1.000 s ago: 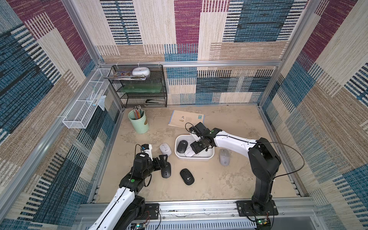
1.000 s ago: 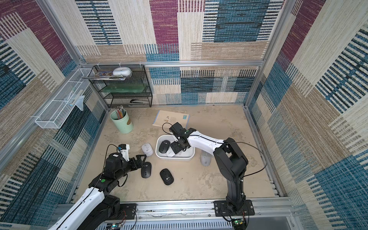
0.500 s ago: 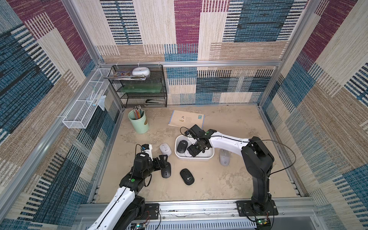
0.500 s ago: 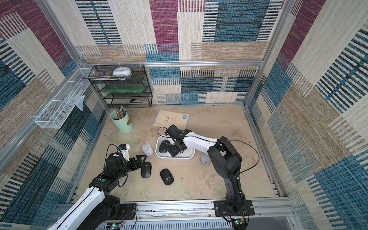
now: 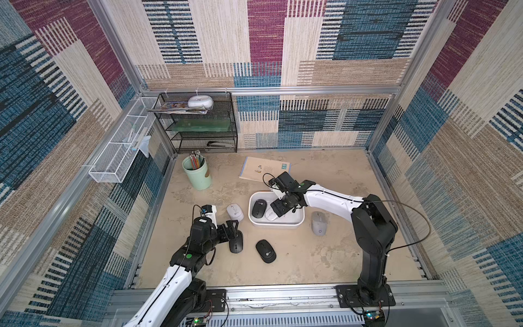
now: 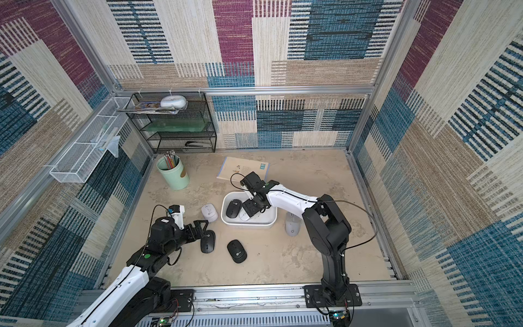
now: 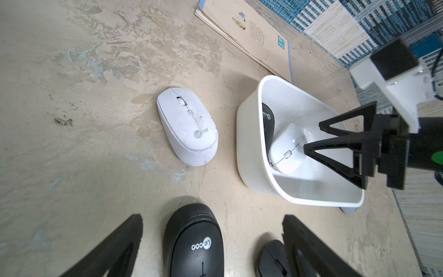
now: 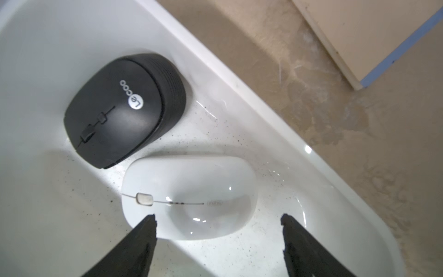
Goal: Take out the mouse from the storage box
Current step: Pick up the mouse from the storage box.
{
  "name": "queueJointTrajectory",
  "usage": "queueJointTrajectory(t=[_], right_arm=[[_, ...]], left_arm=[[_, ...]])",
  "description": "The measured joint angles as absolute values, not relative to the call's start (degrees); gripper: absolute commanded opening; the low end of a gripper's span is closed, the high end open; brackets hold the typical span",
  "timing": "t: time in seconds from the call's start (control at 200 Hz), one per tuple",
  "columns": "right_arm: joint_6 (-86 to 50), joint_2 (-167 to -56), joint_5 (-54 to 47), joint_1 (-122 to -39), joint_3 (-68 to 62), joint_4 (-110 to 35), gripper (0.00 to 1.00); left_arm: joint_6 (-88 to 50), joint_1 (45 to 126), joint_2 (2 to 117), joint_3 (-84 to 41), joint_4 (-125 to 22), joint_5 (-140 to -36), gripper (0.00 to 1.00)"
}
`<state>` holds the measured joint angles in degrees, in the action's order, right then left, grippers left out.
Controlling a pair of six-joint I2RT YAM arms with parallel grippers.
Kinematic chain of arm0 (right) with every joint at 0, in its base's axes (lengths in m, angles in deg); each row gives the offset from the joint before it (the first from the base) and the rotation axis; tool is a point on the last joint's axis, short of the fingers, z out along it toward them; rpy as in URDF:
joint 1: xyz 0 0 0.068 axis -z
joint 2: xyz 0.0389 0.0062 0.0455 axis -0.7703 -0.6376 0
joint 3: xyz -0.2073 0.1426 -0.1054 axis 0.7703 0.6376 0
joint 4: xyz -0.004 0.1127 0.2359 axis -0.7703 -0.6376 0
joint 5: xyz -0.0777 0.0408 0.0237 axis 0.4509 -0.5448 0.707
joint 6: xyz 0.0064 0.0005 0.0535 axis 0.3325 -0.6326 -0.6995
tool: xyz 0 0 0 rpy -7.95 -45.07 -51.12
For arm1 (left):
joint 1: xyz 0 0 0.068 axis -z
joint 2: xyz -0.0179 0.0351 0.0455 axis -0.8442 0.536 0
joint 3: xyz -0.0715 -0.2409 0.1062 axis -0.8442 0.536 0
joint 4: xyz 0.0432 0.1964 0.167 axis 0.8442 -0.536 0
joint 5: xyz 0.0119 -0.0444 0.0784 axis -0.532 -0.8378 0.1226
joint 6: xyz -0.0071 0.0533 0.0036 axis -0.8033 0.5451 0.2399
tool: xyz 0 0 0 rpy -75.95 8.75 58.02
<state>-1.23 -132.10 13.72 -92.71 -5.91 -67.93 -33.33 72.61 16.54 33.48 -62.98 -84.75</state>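
Note:
The white mouse (image 8: 189, 197) is lying lengthwise across the open fingers of my right gripper, so I should turn my right gripper and grab the white mouse by its long sides (image 8: 196, 159).
The storage box (image 5: 276, 223), a shallow white tub, stands mid-table in both top views. Inside it lie a black mouse (image 8: 124, 108) and a glossy white mouse (image 8: 189, 191) side by side. My right gripper (image 8: 218, 220) is open inside the box, its two fingers at one long side of the white mouse, which lies crosswise to them, without gripping it. It also shows in a top view. My left gripper (image 7: 212, 225) is open low over the table to the left of the box. Another black mouse (image 7: 194, 242) lies on the table between its fingers.
Outside the box lie a white mouse (image 5: 235, 212), a black mouse (image 5: 266, 250) and a grey mouse (image 5: 318, 223). A booklet (image 5: 264, 170) lies behind the box. A green pencil cup (image 5: 196, 175), a black mesh rack (image 5: 201, 124) and a white wire basket (image 5: 121, 150) stand at the back left.
My right gripper has stayed inside the box over the white mouse, and its jaws have widened a little. The left arm has not moved.

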Motion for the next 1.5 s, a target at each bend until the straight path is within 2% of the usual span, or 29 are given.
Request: queueJointTrajectory(t=[0.396,0.641,1.247,1.503], right_arm=[[21.8,-125.5,9.3,-92.8,4.9,-58.1,0.84],[32.8,-132.0,5.6,-91.2,-2.3,-58.6,0.82],[39.4,-137.6,0.3,-91.1,-4.4,-61.3,0.82],[39.4,-137.1,0.7,-91.0,-1.8,-58.5,0.76]], left_arm=[[-33.3,72.6,16.6,33.5,-63.0,-84.8,0.95],[-33.3,72.6,16.3,33.5,-63.0,-84.8,0.95],[-33.3,72.6,17.3,33.4,-62.9,-84.8,0.96],[-33.3,72.6,17.3,33.3,-62.8,-84.8,0.96]])
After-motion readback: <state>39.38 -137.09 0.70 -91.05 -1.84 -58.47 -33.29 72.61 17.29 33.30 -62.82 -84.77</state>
